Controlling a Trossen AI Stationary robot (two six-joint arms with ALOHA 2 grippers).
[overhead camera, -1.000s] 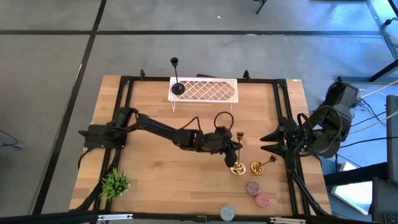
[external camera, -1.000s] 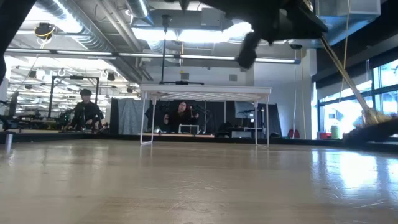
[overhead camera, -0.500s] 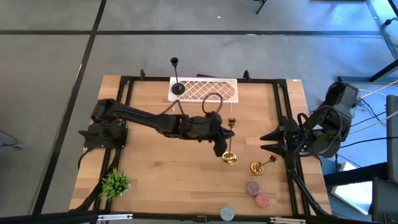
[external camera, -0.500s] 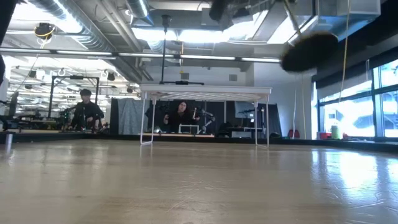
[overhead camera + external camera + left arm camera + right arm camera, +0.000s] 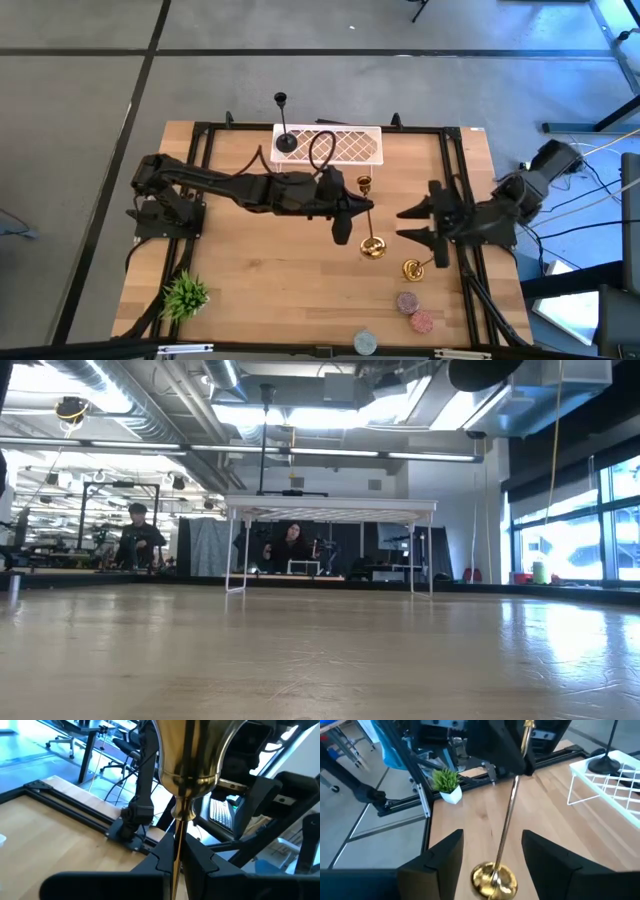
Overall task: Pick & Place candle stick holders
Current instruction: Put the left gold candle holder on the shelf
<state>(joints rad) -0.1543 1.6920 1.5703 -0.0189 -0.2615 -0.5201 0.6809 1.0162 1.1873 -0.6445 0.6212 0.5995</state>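
Observation:
Next, I grab the raised gold holder by its stem (image 5: 370, 224) first with my right gripper, because the black holder takes up the rack's end (image 5: 287, 144) on my left gripper's side.
My left gripper (image 5: 352, 207) is shut on a shiny gold candle stick holder (image 5: 370, 225) above the middle of the table. The holder's cup (image 5: 364, 183) points toward the far edge and its round base (image 5: 373, 248) toward the near edge. A second gold holder (image 5: 413, 268) rests on the table at the right. My right gripper (image 5: 405, 225) stands open just above it, empty, facing the carried holder. The black holder (image 5: 284, 125) stands with its base on the left end of the white wire rack (image 5: 345, 148). My left gripper pinches the gold holder's thin stem (image 5: 178, 840) between its two fingers, a little below the cup (image 5: 190, 750). The fingers come nearly level from the table's left and lie across the stem. The holder is tilted, its base (image 5: 492, 877) lowest and lifted clear of the table.
A small green plant (image 5: 185, 295) stands at the near left corner. Small round discs (image 5: 413, 310) lie near the front right, and a grey one (image 5: 366, 343) at the near edge. Black rails (image 5: 200, 190) frame the tabletop. People sit in the room beyond (image 5: 290, 550).
My left gripper has risen and gone toward the far edge with the gold holder. The holder's base has left the table beside the second gold holder and now hangs clear. My right gripper has swung toward the table's left, nearer the carried holder.

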